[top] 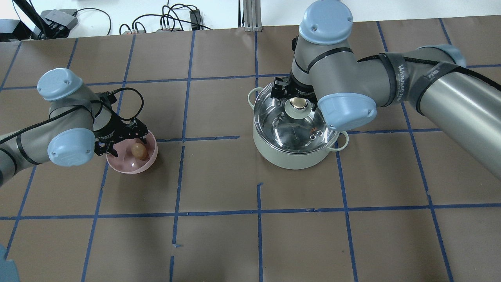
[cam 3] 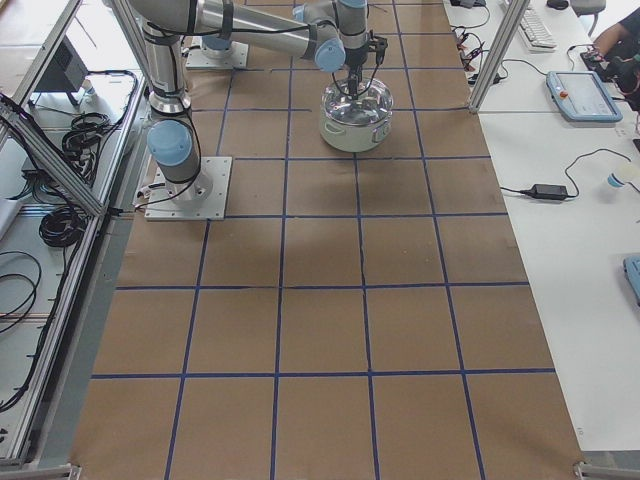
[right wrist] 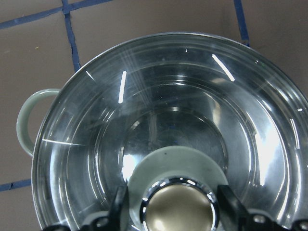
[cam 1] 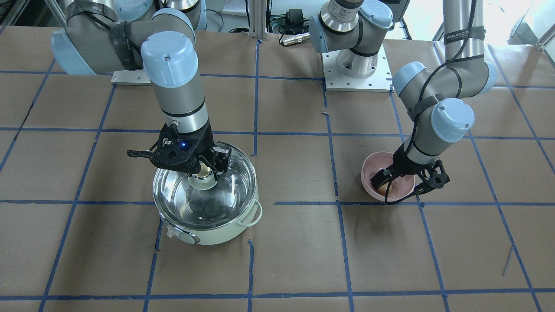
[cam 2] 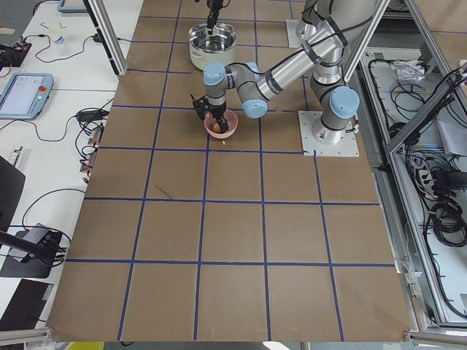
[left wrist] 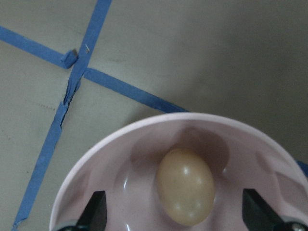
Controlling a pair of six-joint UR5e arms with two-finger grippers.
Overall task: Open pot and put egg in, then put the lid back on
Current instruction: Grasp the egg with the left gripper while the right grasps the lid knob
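The light-brown egg has open space around it, so I expect it to come free right away and leave the pink bowl in place when the robot lifts.
The pale mint-green pot stands with the clear glass lid seated on it. My right gripper is down over the lid's gold knob. In the right wrist view its fingers stand open close on either side of the knob. The light-brown egg lies in a pink bowl. My left gripper is open and lowered into the bowl, one finger on each side of the egg, not touching it. The egg also shows in the overhead view.
The pot and the pink bowl stand about two grid squares apart on brown paper marked with blue tape lines. The arm bases are bolted at the robot's side of the table. Cables lie beyond the far edge.
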